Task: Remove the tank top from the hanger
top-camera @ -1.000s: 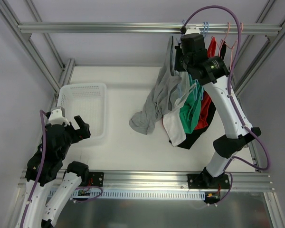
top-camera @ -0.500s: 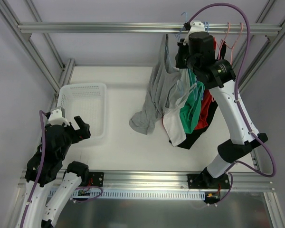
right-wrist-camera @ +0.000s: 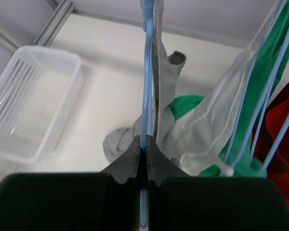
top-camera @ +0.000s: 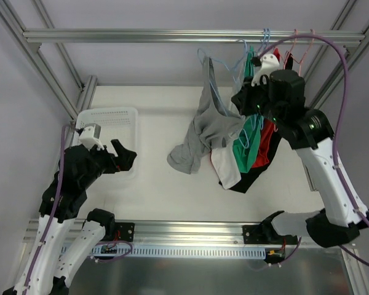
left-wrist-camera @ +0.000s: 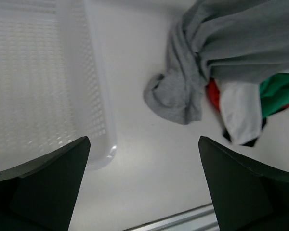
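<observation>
The tank top's strap is looped over the hanger's end away from my right gripper. Next, my left gripper pinches the strap (top-camera: 208, 66) and pulls it off the hanger.
A grey tank top (top-camera: 203, 132) hangs on a blue wire hanger (top-camera: 216, 89) below the top rail, and its lower end lies bunched on the table (top-camera: 183, 161). My right gripper (top-camera: 245, 103) is shut on the hanger's wire. In the right wrist view the thin blue wire (right-wrist-camera: 145, 72) runs up from between the closed fingertips of this gripper (right-wrist-camera: 144, 144), with the grey cloth (right-wrist-camera: 160, 91) draped beside it. My left gripper (top-camera: 120, 155) is open and empty above the basket's right edge. The left wrist view shows this gripper (left-wrist-camera: 143, 142) wide open, with the grey top (left-wrist-camera: 231, 43) beyond it.
A white mesh basket (top-camera: 107, 120) sits at the left and also shows in the left wrist view (left-wrist-camera: 38, 72). Green, white, red and black garments (top-camera: 249, 147) hang on more hangers to the right of the grey top. The aluminium rail (top-camera: 141, 35) spans the back, and frame posts stand at the sides.
My right arm has swung right and towards the near side, pulling the blue hanger and grey top away from the rail. My left arm has risen and moved right, over the basket's edge.
</observation>
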You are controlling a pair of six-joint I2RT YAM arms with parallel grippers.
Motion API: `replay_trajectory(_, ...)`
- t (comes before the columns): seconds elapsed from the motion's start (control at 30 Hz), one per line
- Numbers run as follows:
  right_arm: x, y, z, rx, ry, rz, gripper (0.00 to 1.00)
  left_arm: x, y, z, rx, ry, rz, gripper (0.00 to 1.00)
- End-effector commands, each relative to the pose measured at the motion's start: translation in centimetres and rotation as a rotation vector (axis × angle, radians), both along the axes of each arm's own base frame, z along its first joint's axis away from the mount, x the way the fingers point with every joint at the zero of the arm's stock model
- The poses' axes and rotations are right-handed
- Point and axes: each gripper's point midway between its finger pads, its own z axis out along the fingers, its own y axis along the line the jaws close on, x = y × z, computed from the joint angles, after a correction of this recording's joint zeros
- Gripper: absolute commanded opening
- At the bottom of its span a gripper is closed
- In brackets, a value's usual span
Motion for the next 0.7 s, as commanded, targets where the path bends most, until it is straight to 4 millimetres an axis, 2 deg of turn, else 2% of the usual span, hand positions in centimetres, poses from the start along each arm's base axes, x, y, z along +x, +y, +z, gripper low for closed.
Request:
replay_trajectory(0.0, -4.6, 0.3, 1.6, 0.094, -0.053, 0.145, 0.0, 1.3, -7.2, 8.1, -0.229, -0.208, -0.34, 0.99)
replay_trajectory(0.03, -5.5, 0.3, 1.0, 0.101, -0.039, 0.161, 0.0, 2.1, -8.2, 8.6, -0.264, -0.198, -0.369, 0.99)
replay_trajectory(0.07, -7.4, 0.2, -0.1, 0.12, -0.014, 0.205, 0.0, 2.5, -8.9, 9.9, -0.285, -0.224, -0.398, 0.99)
replay_trajectory(0.1, -8.3, 0.2, -0.7, 0.13, -0.002, 0.226, 0.0, 2.5, -9.9, 10.8, -0.301, -0.24, -0.445, 0.98)
replay_trajectory(0.13, -9.2, 0.1, -1.2, 0.142, 0.012, 0.241, 0.0, 3.7, -10.9, 11.5, -0.3, -0.256, -0.47, 0.99)
replay_trajectory(0.17, -10.5, 0.4, -1.7, 0.16, 0.033, 0.287, 0.0, 4.0, -11.6, 12.0, -0.288, -0.268, -0.498, 0.99)
replay_trajectory(0.2, -11.9, 0.2, -2.3, 0.178, 0.045, 0.307, 0.0, 4.1, -12.1, 14.1, -0.279, -0.312, -0.52, 0.99)
replay_trajectory(0.23, -12.7, 0.2, -2.6, 0.188, 0.056, 0.33, 0.0, 4.9, -13.7, 14.1, -0.256, -0.303, -0.557, 0.99)
replay_trajectory(0.27, -14.0, 0.5, -2.7, 0.203, 0.069, 0.383, 0.0, 4.9, -14.5, 16.3, -0.252, -0.347, -0.584, 0.99)
replay_trajectory(0.3, -15.2, 0.2, -2.3, 0.228, 0.054, 0.406, 0.0, 5.1, -15.3, 16.9, -0.243, -0.357, -0.603, 0.98)
replay_trajectory(0.33, -15.9, 0.3, -2.8, 0.245, 0.076, 0.417, 0.0, 5.8, -17.1, 16.4, -0.212, -0.344, -0.629, 0.98)
replay_trajectory(0.37, -16.3, 0.2, -2.6, 0.26, 0.072, 0.419, 0.0, 5.8, -17.9, 17.9, -0.208, -0.375, -0.644, 0.94)
replay_trajectory(0.4, -16.9, -0.1, -2.4, 0.279, 0.066, 0.418, 0.0, 5.8, -18.7, 18.1, -0.189, -0.386, -0.668, 0.92)
replay_trajectory(0.43, -17.2, -0.2, -2.2, 0.286, 0.06, 0.418, 0.0, 5.8, -20.5, 17.4, -0.181, -0.363, -0.708, 0.9)
replay_trajectory(0.47, -17.3, -0.4, -2.1, 0.291, 0.057, 0.416, 0.0, 5.8, -21.1, 18.2, -0.175, -0.382, -0.712, 0.9)
replay_trajectory(0.53, -17.8, -0.6, -1.7, 0.299, 0.039, 0.418, 0.0, 6.3, -22.5, 17.4, -0.131, -0.38, -0.721, 0.87)
replay_trajectory(0.67, -18.3, -0.9, -1.1, 0.307, 0.019, 0.423, 0.0, 6.9, -23.9, 15.9, -0.086, -0.357, -0.687, 0.76)
